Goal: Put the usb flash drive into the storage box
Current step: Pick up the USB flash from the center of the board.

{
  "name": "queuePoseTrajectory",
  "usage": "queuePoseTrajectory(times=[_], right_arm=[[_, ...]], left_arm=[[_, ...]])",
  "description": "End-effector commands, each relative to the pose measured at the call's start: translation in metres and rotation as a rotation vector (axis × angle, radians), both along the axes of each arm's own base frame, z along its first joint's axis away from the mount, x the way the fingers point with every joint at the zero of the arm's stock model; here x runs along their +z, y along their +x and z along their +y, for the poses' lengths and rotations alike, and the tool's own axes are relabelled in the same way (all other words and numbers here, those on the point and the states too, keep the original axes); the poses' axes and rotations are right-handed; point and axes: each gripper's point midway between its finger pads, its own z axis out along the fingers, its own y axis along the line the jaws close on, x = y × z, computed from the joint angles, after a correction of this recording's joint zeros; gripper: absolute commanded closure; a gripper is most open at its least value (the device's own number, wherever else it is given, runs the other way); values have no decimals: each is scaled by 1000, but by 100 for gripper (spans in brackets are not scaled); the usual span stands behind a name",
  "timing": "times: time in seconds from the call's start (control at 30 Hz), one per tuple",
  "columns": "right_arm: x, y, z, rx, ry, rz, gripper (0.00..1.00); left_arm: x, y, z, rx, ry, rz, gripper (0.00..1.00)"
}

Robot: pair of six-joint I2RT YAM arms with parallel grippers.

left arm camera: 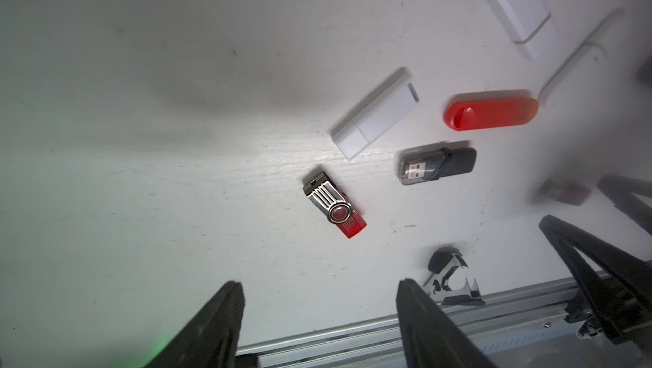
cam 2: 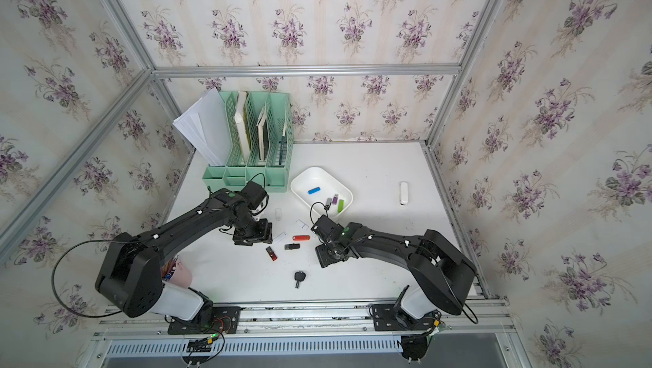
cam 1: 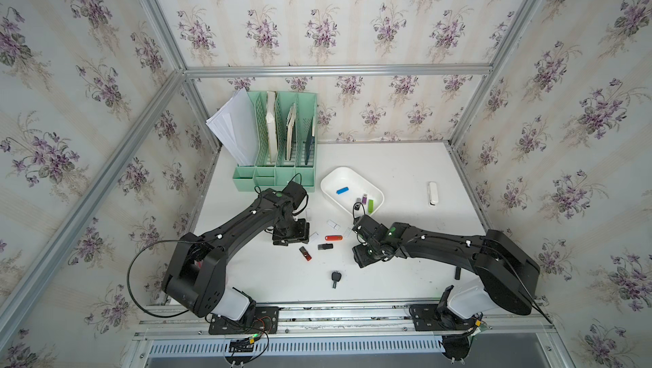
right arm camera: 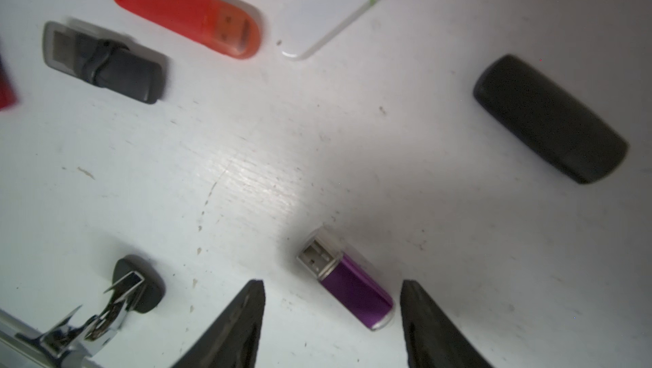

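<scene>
My left gripper's fingers are still short of the red-and-silver drive, so next my right gripper closes on the purple drive below it and takes that one to the box first.
The white storage box stands behind the table's middle with a blue, a purple and a green drive in it. Several usb flash drives lie loose in front of it. My right gripper is open, low over the table, and a purple drive with a clear cap lies between its fingers, not gripped. My left gripper is open with nothing between its fingers, and a red-and-silver swivel drive lies just ahead of it.
Between the arms lie a white drive, an orange-red drive, a black drive and a white drive with a green stripe. A staple remover sits nearer the front rail. A mint-green file organizer stands at the back left.
</scene>
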Motion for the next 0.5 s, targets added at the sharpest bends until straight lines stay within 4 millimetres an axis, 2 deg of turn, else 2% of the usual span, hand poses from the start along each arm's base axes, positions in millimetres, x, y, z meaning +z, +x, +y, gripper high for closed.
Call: queuePoseTrajectory(times=[0.0, 0.23, 0.47], right_arm=[[-4, 0, 0, 11, -9, -2, 35], [-7, -3, 1, 21, -19, 11, 41], [-14, -6, -1, 11, -46, 28, 52]], left_arm=[[-2, -1, 2, 13, 6, -6, 27], [-13, -9, 6, 11, 17, 26, 27], [-23, -14, 4, 0, 14, 69, 27]])
